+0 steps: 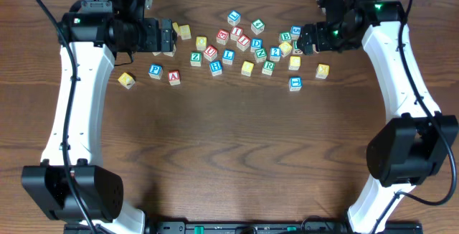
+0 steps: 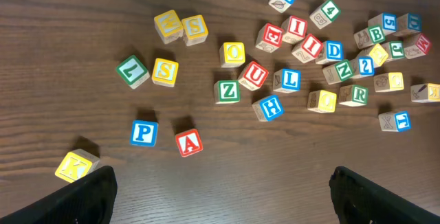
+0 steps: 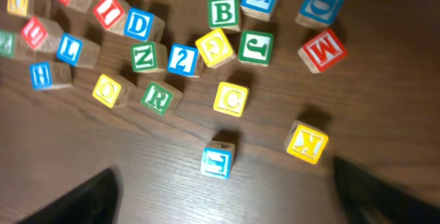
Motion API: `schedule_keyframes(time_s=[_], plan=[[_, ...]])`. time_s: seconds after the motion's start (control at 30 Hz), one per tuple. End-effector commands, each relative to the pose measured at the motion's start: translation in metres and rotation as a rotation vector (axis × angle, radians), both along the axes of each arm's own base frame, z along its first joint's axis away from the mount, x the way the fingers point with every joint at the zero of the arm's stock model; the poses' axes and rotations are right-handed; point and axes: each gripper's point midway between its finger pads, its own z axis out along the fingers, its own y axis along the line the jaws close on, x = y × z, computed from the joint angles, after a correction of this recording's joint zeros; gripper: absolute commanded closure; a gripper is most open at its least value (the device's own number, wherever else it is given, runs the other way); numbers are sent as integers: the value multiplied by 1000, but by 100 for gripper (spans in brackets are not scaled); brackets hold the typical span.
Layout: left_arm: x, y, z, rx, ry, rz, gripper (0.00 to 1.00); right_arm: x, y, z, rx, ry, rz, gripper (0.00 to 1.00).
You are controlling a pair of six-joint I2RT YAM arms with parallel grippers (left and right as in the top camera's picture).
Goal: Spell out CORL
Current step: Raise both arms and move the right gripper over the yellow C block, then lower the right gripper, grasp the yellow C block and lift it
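Observation:
The yellow C (image 1: 295,62) is far away from my left gripper. Next, my right gripper picks it up first and puts it on the clear wood before the blue H.
Lettered wooden blocks lie scattered at the back of the table. The yellow C (image 3: 230,99) also shows in the overhead view (image 1: 295,62). The yellow O (image 2: 233,53) lies at the left of the cluster (image 1: 201,42). The green R (image 3: 157,97) sits mid-cluster (image 1: 268,67), and the blue L (image 2: 289,80) lies further left. My left gripper (image 1: 167,36) is open and empty, hovering left of the cluster (image 2: 221,181). My right gripper (image 1: 308,40) is open and empty above the cluster's right end (image 3: 225,186).
Other blocks lie around: blue P (image 2: 144,132), red A (image 2: 188,143), yellow K (image 2: 74,165) at the left, another yellow K (image 3: 306,143), a blue block (image 3: 218,161) and red M (image 3: 322,49) at the right. The near half of the wooden table (image 1: 229,155) is bare.

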Motion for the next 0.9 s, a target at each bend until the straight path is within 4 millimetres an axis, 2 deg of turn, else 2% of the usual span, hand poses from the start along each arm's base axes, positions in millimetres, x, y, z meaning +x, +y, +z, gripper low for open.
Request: schedule_keyframes(time_s=[0.0,0.03,0.07,0.23,0.33,0.47,0.57,0.87], plan=[[4,-1,6,-6,-19,-16,2,8,7,2,54,1,-57,29],[4,-1,6,-6,-19,-16,2,10,2,-6,50,34,-156,34],[4,-1,6,-6,-19,-16,2,9,1,-11,43,49,-195,33],[4,-1,6,-6,-19,-16,2,9,-3,-40,-81,89,-288,39],[4,-1,6,-6,-19,-16,2,8,3,-52,-111,107,-280,40],[4,-1,6,-6,-19,-16,3,7,9,-83,-155,162,-270,45],[4,-1,6,-6,-19,-16,2,14,12,-106,-164,171,-265,50],[4,-1,6,-6,-19,-16,2,29,23,-143,-163,161,-247,55]])
